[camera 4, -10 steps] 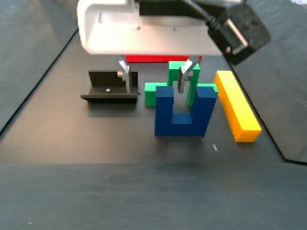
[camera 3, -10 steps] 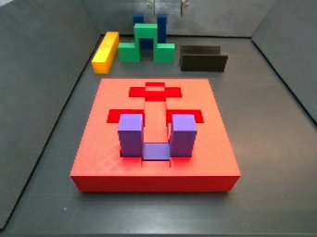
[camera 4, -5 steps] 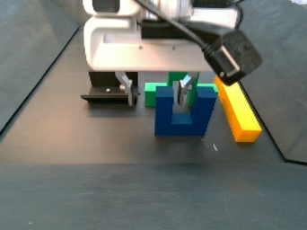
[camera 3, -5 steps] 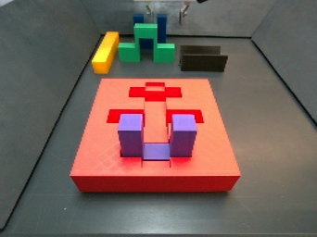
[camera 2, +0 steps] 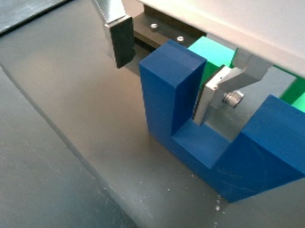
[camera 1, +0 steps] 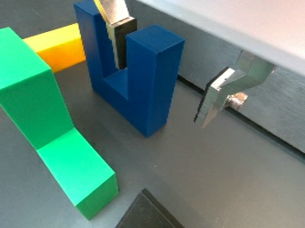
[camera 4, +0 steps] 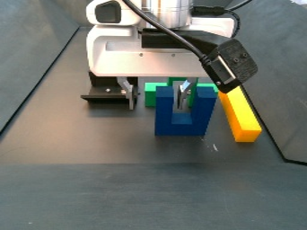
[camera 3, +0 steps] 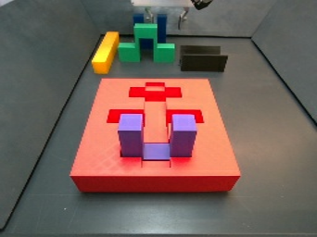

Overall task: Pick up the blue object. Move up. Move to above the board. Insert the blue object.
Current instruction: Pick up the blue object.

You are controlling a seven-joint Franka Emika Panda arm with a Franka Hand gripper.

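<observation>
The blue object's pegs should stay above the board when the robot inserts the blue object, because the purple block's pegs stand higher than its sunken base.
The blue object is a dark blue U-shaped block standing upright on the dark floor, next to the green stepped block. My gripper is open and low around one prong of it. One finger sits in the slot between the prongs, and the other finger is outside the prong with a gap. Both wrist views show the prong between the fingers, not clamped. In a side view the gripper is at the far end, and the green block mostly hides the blue object. The red board lies near the front.
A purple U-shaped block sits in the board's near recess. A yellow bar lies left of the green block, and the dark fixture stands to its right. In a side view the yellow bar lies beside the blue object.
The gripper has come down over the blue object, so the fingers now straddle one prong. The blocks have not moved.
</observation>
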